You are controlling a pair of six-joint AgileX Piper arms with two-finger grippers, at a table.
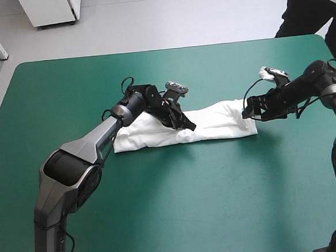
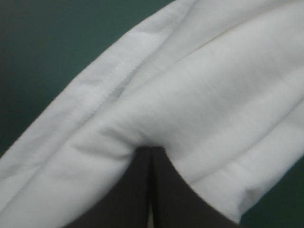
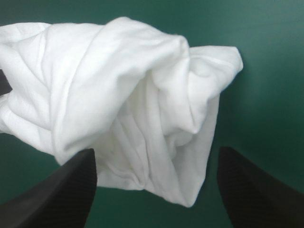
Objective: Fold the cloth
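Note:
The cloth will end up in a loose heap on the right side of the table, because my right gripper will next close on its rumpled end (image 1: 249,128) and keep hold of the cloth after my left gripper lets go.
The white T-shirt (image 1: 205,125) lies as a long folded band across the middle of the teal-green table (image 1: 162,201). My left gripper (image 1: 189,125) presses into the band's middle, shut on the T-shirt (image 2: 199,95), its black fingers (image 2: 164,190) meeting in a point with cloth bunched at the tip. My right gripper (image 1: 249,112) stands open at the band's right end. In the right wrist view the rumpled end of the T-shirt (image 3: 137,109) lies just ahead of the gripper (image 3: 154,180), between the two spread fingertips (image 3: 76,175) without touching them.
A person's dark-clothed legs stand beyond the table's far right corner, off the top. Bare teal-green cover (image 1: 67,92) stretches on all sides of the shirt.

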